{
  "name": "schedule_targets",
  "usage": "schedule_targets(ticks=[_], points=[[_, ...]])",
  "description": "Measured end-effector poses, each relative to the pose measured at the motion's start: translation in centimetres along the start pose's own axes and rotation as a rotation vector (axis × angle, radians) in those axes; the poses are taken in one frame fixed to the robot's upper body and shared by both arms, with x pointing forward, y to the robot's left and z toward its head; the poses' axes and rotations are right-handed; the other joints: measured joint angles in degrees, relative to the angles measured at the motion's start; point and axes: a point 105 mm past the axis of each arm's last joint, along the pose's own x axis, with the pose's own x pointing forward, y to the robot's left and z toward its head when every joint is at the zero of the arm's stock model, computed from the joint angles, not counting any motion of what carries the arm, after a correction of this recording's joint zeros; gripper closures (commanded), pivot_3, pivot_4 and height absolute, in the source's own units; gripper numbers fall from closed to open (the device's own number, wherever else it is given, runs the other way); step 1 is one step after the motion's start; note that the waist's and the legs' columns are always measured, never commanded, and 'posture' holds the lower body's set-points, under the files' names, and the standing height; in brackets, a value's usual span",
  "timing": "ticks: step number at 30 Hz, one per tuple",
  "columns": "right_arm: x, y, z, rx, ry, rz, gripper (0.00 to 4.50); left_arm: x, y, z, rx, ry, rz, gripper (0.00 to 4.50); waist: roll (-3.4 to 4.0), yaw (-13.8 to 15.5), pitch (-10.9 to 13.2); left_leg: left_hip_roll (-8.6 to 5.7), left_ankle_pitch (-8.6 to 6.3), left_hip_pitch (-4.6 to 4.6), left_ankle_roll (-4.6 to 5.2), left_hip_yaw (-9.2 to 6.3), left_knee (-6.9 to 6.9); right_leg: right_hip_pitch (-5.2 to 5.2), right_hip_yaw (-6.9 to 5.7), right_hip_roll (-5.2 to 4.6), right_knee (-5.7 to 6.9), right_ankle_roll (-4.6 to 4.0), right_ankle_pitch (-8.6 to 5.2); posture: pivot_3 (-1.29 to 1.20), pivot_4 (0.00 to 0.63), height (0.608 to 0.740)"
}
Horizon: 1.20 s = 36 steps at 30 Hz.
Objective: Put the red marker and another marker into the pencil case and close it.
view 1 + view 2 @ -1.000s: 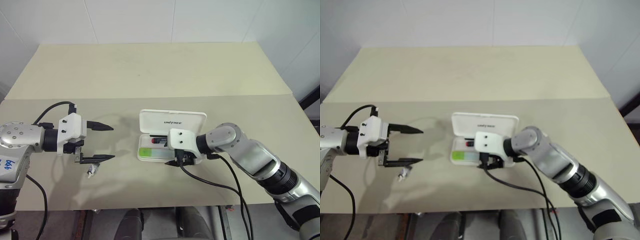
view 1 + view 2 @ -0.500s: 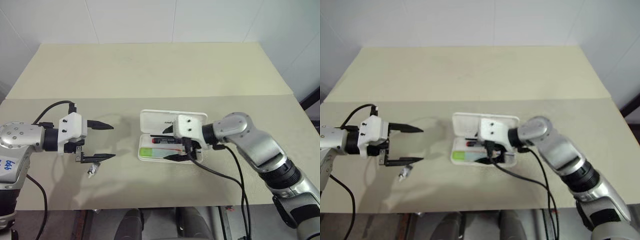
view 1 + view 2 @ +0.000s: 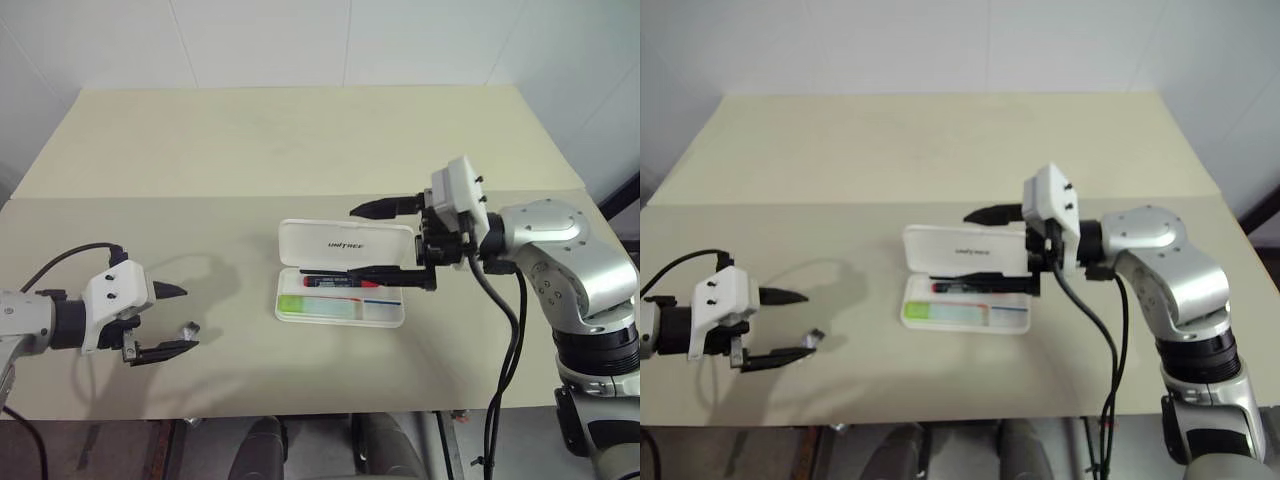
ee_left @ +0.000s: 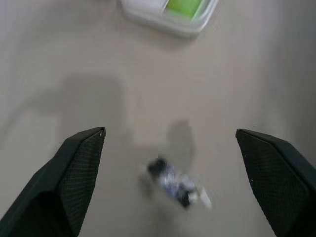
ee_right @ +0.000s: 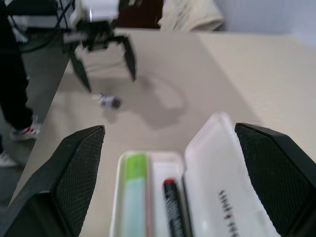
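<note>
My right gripper is hovering above the pencil case's tray (image 3: 384, 302), so it should move away before my left gripper brings the small dark-and-white piece (image 3: 190, 330) into the tray.
The white pencil case (image 3: 392, 318) lies open mid-table with its lid (image 3: 310, 240) flat behind the tray. Inside, the red marker (image 3: 340, 282) lies along the back and the light-green highlighter (image 3: 318, 306) along the front; the right wrist view shows the same marker (image 5: 173, 210) and highlighter (image 5: 132, 190). My right gripper (image 3: 355, 241) hovers open above the lid's right part, pointing left, with nothing between its fingers. My left gripper (image 3: 190, 319) stands open low at the table's left, well clear of the case, tilted down.
A small dark-and-white loose piece (image 3: 188, 328) lies on the table between the left fingertips, also seen from the left wrist as that piece (image 4: 177, 183). The table's front edge runs in front of the left gripper. A person's leg and shoe (image 5: 17, 129) stand beside the table.
My right gripper rose out of the case and drew back right, above the lid, leaving both markers inside. My left gripper pulled back left, sank and tilted down.
</note>
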Motion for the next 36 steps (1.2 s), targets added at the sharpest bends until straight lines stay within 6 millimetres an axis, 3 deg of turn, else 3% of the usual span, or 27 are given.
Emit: schedule_targets(ticks=[6,15,25,28,36], points=[[0.6,-0.3,0.0,0.02,-0.037,0.007,0.03,0.0,-0.9,-0.7,-0.176,0.106,0.153,0.0,0.0,-0.03,0.0,-0.04,0.0,-0.01,0.0,0.0,-0.02,0.0,0.02,-0.03,-0.02,0.01,0.01,0.0,0.15,0.74],[1.6,-0.1,0.4,0.008,-0.077,0.048,0.03,1.1,-2.4,-1.6,-0.331,0.216,0.233,0.0,-0.01,-0.02,0.0,-0.03,0.0,0.01,-0.07,-0.02,0.01,0.0,0.02,0.0,0.01,-0.03,0.02,0.0,0.15,0.74],[1.7,0.2,0.4,0.014,-0.093,0.013,0.03,3.1,-1.5,-1.7,-0.392,0.208,0.284,0.0,-0.03,0.11,-0.01,-0.06,-0.02,-0.02,-0.11,-0.03,-0.01,0.0,0.02,-0.02,-0.06,-0.02,0.03,0.0,0.15,0.74],[1.8,0.4,0.7,0.003,-0.099,0.008,0.0,3.6,-1.4,-1.6,-0.394,0.202,0.271,0.6,-0.03,-0.04,-0.01,-0.05,-0.02,-0.01,-0.12,-0.02,-0.02,0.0,0.03,-0.01,-0.07,-0.03,0.03,0.0,0.15,0.74],[1.7,0.3,0.7,-0.001,-0.096,-0.014,0.0,3.7,-1.4,-1.6,-0.394,0.206,0.262,3.13,-0.03,0.01,-0.01,-0.05,-0.02,0.0,-0.12,-0.02,-0.02,0.0,0.03,-0.02,-0.08,-0.03,0.03,0.0,0.15,0.74]])
